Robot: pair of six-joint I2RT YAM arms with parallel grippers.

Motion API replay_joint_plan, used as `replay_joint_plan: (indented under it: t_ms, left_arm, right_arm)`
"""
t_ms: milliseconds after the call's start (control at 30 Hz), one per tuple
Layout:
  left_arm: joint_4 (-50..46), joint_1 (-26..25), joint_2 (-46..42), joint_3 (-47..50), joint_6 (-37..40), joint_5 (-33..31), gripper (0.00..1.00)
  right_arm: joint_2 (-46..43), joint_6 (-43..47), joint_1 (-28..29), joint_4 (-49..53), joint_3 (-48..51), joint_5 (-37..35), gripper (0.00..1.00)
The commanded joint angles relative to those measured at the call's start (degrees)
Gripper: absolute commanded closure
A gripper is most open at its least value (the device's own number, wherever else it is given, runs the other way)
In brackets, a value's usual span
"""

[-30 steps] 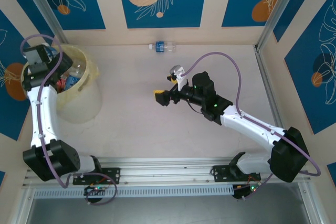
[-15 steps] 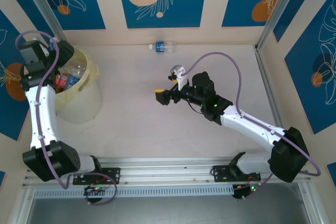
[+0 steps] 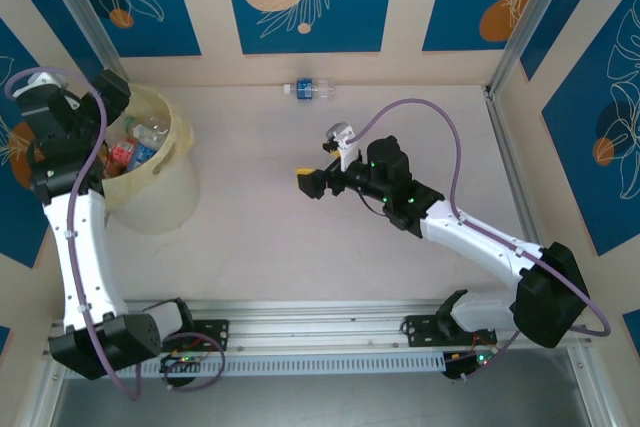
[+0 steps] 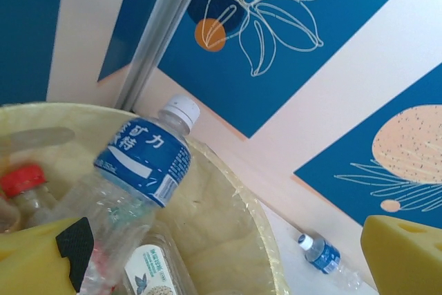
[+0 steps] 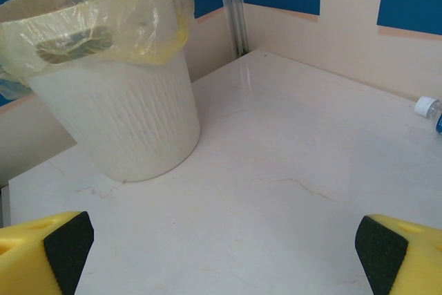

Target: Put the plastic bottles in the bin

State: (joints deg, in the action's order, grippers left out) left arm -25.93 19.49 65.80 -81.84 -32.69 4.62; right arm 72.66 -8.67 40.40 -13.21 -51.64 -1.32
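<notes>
A blue-labelled bottle's cap pokes up at the bin's rim [image 4: 183, 110], so next my left gripper grabs the bottle's neck [image 4: 173, 123] and sets the bottle deeper inside first.
The pale-yellow bin [image 3: 165, 182] stands at the far left and holds several plastic bottles [image 3: 140, 140]. In the left wrist view a blue-labelled bottle [image 4: 141, 158] sticks up inside the bin [image 4: 228, 233], beside a red-capped one [image 4: 23, 180] and a white-labelled one [image 4: 148, 267]. My left gripper [image 3: 103, 105] hovers at the bin's left rim, open and holding nothing [image 4: 221, 267]. One blue-labelled bottle [image 3: 310, 89] lies on the table by the back wall [image 4: 322, 253]. My right gripper [image 3: 312, 183] hangs open above mid-table [image 5: 221, 253], facing the bin [image 5: 117, 94].
Patterned wall panels close off the back and sides. A metal post [image 3: 85, 17] rises behind the bin, another [image 3: 525, 22] at the back right. The lone bottle's cap [image 5: 428, 106] shows at the right edge of the right wrist view.
My left arm has drawn back to the left and up, from over the bin's opening to its left rim. The right arm has barely moved.
</notes>
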Motion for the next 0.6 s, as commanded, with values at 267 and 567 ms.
replay_joint_plan:
  t_ms: [267, 567]
  left_arm:
    - [-1.3, -0.1, 14.6, -4.0, 4.3, 5.9, 0.00]
    - [4.8, -0.6, 17.2, -2.2, 11.5, 17.2, 0.00]
  right_arm:
    - [-1.0, 0.2, -0.8, 0.2, 0.4, -0.3, 0.00]
    - [-2.0, -1.0, -1.1, 0.6, 1.4, -0.9, 0.00]
